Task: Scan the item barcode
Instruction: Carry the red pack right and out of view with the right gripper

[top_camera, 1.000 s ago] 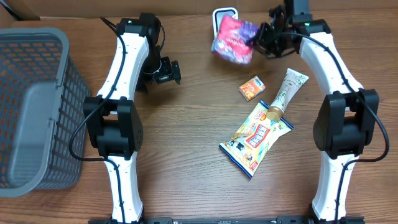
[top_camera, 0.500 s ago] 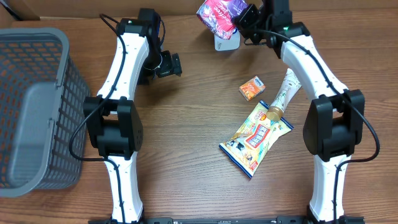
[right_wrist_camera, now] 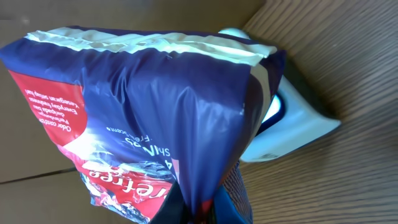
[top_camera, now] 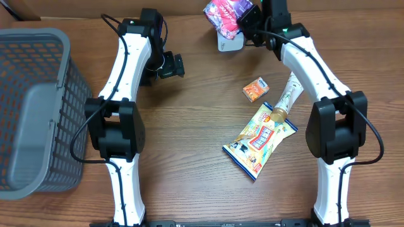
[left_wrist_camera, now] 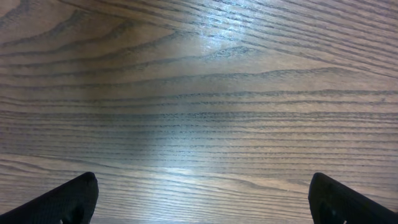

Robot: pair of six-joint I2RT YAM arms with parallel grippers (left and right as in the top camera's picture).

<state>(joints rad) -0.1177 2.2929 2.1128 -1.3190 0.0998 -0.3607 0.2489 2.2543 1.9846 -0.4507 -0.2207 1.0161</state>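
Note:
The Carefree pack is over the scanner and the wood (top_camera: 379, 50) beyond the cream tube is open, so my right gripper should keep going across and let go past that side of the table.
The item is a purple and red Carefree bag (top_camera: 222, 14) (right_wrist_camera: 149, 118), hanging at the table's far edge with my right gripper (top_camera: 251, 24) (right_wrist_camera: 205, 214) shut on its lower fold. Directly behind and under the bag stands the white barcode scanner (top_camera: 228, 41) (right_wrist_camera: 292, 121), partly covered by the bag. My left gripper (top_camera: 172, 65) (left_wrist_camera: 202, 199) hovers open over bare wood at the back left, its two dark fingertips (left_wrist_camera: 68, 199) far apart with nothing between them.
A grey mesh basket (top_camera: 35, 107) fills the left side. An orange box (top_camera: 255, 89), a cream tube (top_camera: 289, 94) and a yellow and blue snack pack (top_camera: 259, 140) lie right of centre on the wooden table (top_camera: 189, 126).
My right gripper carried the bag left and toward the far edge, from beside the scanner to over it. The left gripper shifted slightly farther back and stayed open.

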